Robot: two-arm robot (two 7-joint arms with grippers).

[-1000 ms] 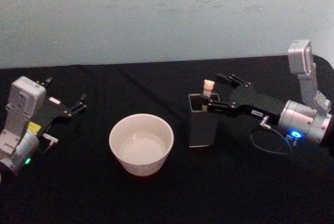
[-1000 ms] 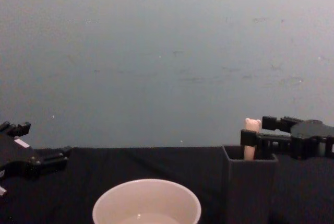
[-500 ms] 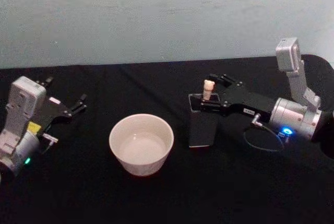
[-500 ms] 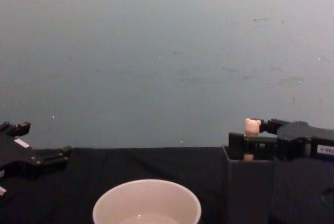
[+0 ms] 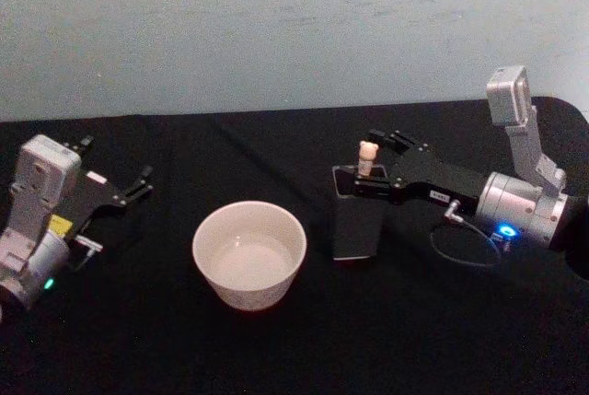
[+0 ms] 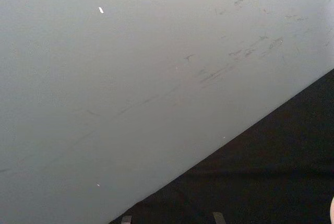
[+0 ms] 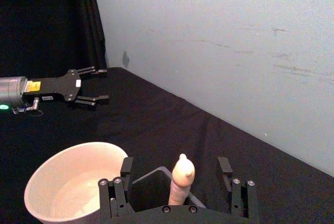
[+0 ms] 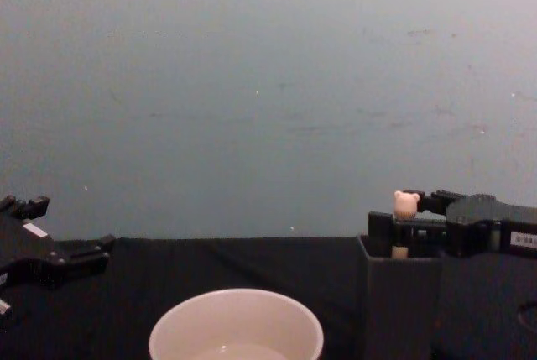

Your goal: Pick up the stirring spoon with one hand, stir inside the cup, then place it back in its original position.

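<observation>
The stirring spoon's hidden end will come out freely when the robot lifts it, because the dark grey holder's opening (image 7: 150, 190) has space around the stirring spoon's handle (image 8: 406, 204).
The stirring spoon (image 5: 366, 156) stands upright in the dark grey holder (image 5: 357, 220), its original position, with only the beige bear-topped handle (image 7: 182, 178) showing above the rim. My right gripper (image 7: 176, 167) is open, one finger on each side of the handle with gaps between; in the chest view the right gripper (image 8: 394, 213) sits level with the bear head (image 8: 406, 203). The cream-white cup (image 5: 248, 252) stands left of the holder. My left gripper (image 5: 118, 159) rests open at the far left, away from everything.
A black cloth (image 5: 294, 340) covers the table, and a pale wall (image 5: 294, 27) stands close behind it. A thin cable loop (image 5: 460, 248) hangs under my right wrist. Open cloth lies between the cup and the left arm.
My right gripper has moved forward, so its fingers now straddle the spoon handle just above the holder. The left arm, cup and holder have not moved.
</observation>
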